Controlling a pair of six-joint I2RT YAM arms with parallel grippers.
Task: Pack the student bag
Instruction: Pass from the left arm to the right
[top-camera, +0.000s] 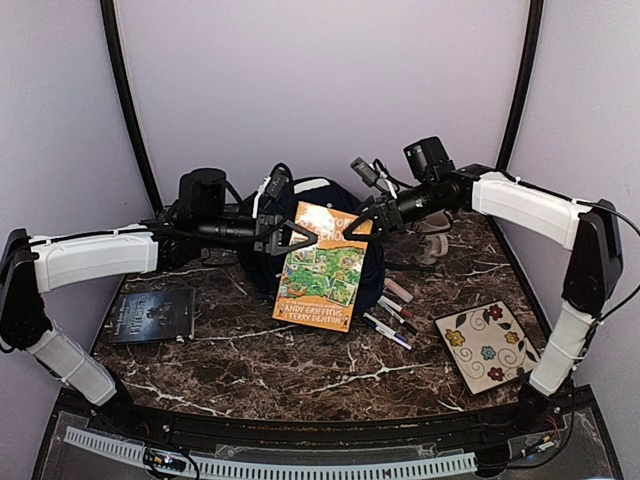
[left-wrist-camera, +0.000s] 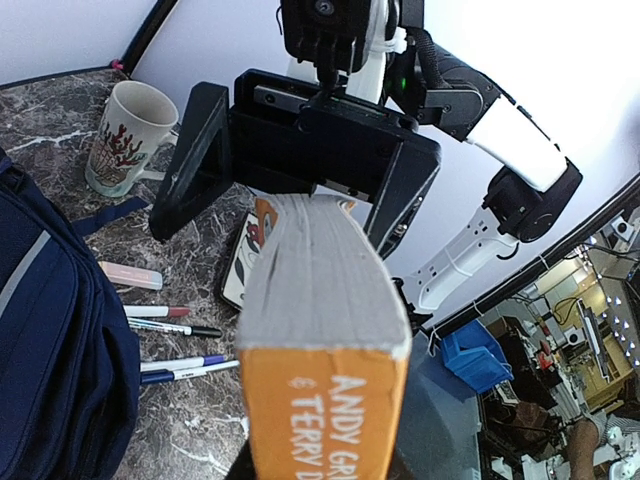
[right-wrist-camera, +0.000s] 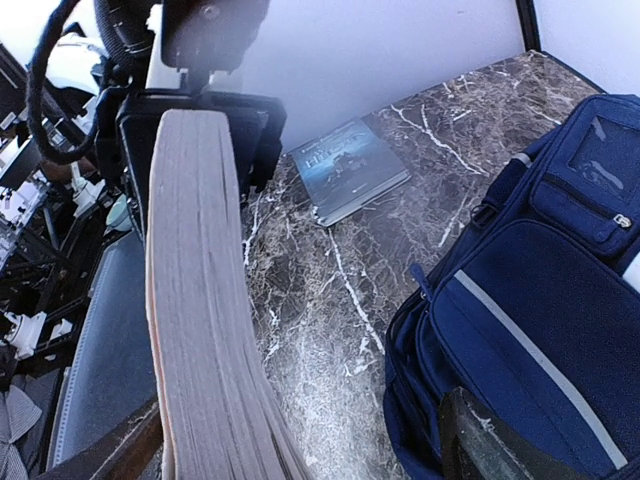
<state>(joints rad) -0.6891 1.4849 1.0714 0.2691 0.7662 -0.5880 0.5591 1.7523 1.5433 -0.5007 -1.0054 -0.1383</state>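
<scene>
My left gripper is holding the orange paperback over the shut bag (right-wrist-camera: 505, 335). My right gripper should take hold of the paperback's free edge (top-camera: 360, 275) before my left gripper opens the bag.
The student bag (top-camera: 262, 268) lies at the back middle of the table, navy with a pale stripe (right-wrist-camera: 540, 330), and also shows at the left edge of the left wrist view (left-wrist-camera: 50, 330). Over it, an orange paperback (top-camera: 325, 265) is tilted in the air. My left gripper (top-camera: 290, 237) is shut on the paperback's left edge, the spine (left-wrist-camera: 322, 400) filling that wrist view. My right gripper (top-camera: 375, 218) stands wide open at the book's upper right corner. Its jaws straddle the page edge (right-wrist-camera: 200, 330) without pinching it, and its right finger (right-wrist-camera: 490, 440) hangs over the bag.
A dark hardback (top-camera: 152, 315) lies flat at the left. Several pens and markers (top-camera: 395, 315) lie right of the bag. A flowered rectangular plate (top-camera: 488, 345) sits at the front right, and a patterned mug (left-wrist-camera: 125, 135) stands behind near the back wall.
</scene>
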